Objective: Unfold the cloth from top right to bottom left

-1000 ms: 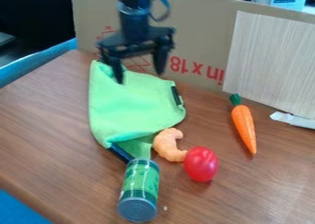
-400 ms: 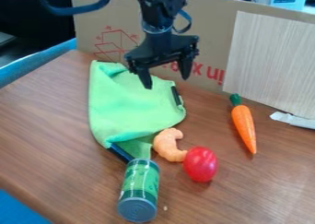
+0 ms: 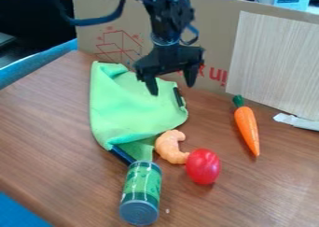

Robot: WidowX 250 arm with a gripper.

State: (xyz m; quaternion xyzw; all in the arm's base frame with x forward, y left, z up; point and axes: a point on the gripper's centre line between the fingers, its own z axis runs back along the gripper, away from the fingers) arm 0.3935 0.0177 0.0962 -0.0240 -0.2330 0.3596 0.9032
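Observation:
My gripper is about to pull the green cloth's top layer, and a second layer peeks out below. The top layer will peel over and spread while the lower one stays.
My gripper [image 3: 172, 89] hangs over the upper right part of the green cloth, its two fingers spread apart with nothing between them. The green cloth [image 3: 128, 109] lies partly folded on the left half of the table, its top left corner creased and a fold along its lower edge. A dark strip shows at the cloth's right edge, near the right finger, and another at its bottom edge. Whether a fingertip touches the cloth I cannot tell.
A green can [image 3: 141, 193] lies against the cloth's lower tip. Beside it are an orange shrimp-like toy [image 3: 169, 147] and a red tomato-like toy [image 3: 203, 166]. A carrot [image 3: 247, 130] lies to the right. Cardboard [image 3: 215, 44] stands along the table's back edge.
The gripper has moved right across the cloth's upper part, and slightly down since the last earlier frame. The cloth and the other objects have stayed in place.

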